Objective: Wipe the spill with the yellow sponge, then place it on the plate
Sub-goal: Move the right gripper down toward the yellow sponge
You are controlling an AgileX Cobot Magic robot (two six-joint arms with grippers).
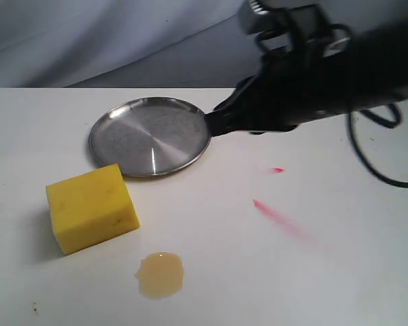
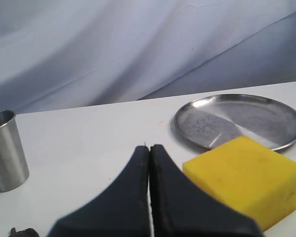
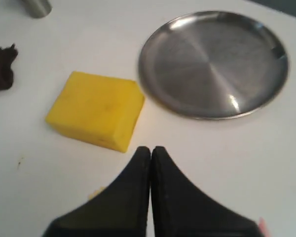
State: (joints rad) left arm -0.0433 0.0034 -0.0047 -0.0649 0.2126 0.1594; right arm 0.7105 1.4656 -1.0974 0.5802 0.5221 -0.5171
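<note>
My right gripper needs to keep going to the sponge (image 1: 94, 204) until its fingers straddle the yellow sponge's side (image 1: 130, 212) toward the spill, because that side lies clear of the plate.
The yellow sponge (image 1: 92, 207) lies on the white table in front of the empty steel plate (image 1: 149, 136), just apart from its rim. The amber spill (image 1: 161, 274) pools near the front edge, to the right of the sponge. My right gripper (image 1: 214, 122) hovers shut and empty by the plate's right rim. In the right wrist view its tips (image 3: 151, 149) point between the sponge (image 3: 96, 109) and the plate (image 3: 214, 64). My left gripper (image 2: 149, 148) is shut and empty, with the sponge (image 2: 246, 180) close beside it and the plate (image 2: 241, 121) beyond. The exterior view does not show it.
Pink-red streaks (image 1: 279, 217) mark the table right of the spill. A steel cup (image 2: 6, 150) stands off to the left, and a dark crumpled cloth (image 3: 1, 69) lies near it. A black cable (image 1: 374, 163) trails at the right.
</note>
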